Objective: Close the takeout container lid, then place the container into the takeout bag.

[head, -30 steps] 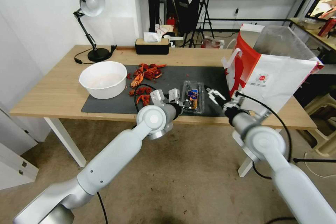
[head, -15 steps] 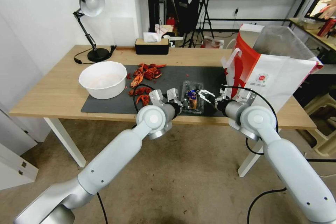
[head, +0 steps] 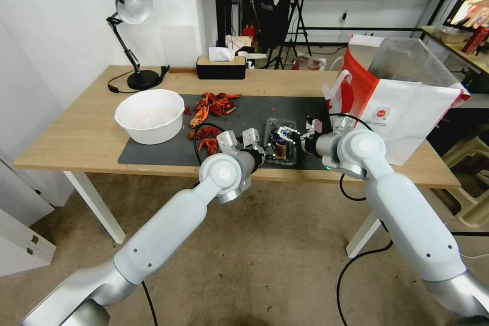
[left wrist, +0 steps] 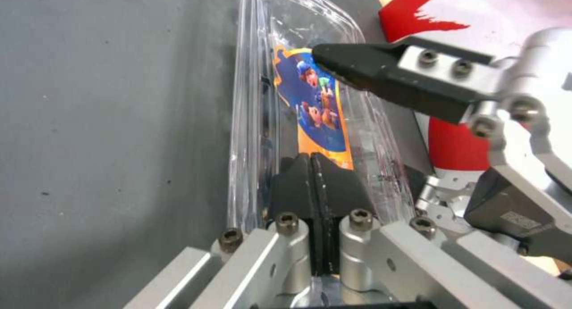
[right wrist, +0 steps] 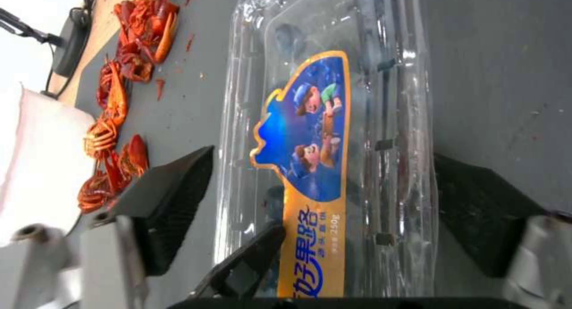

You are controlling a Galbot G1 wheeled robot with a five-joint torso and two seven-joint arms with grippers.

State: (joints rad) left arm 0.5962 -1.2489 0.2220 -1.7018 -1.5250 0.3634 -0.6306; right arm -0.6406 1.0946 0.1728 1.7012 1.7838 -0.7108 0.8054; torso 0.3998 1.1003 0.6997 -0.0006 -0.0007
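Note:
Thin, wavy clear walls surround mostly empty space. The takeout container will bend inward between my right gripper's fingers when I pick it up.
The takeout container, a small clear clamshell with a few dark berries inside, lies on the dark mat near the table's front edge. Its lid, with a blue and orange label, lies down flat on the box. My left gripper is shut, its joined pads touching the container's near end. My right gripper is open at the container's bag side; its fingers straddle the box without touching it. The takeout bag, white with a red stripe, stands open just right of the container.
On the mat's left sits a round white bowl, with red crayfish shells scattered between it and the container. A desk lamp and a tissue box stand along the wooden table's back edge.
My right arm swung left from beside the bag, bringing its open gripper to the container. The left gripper and the container stayed where they were.

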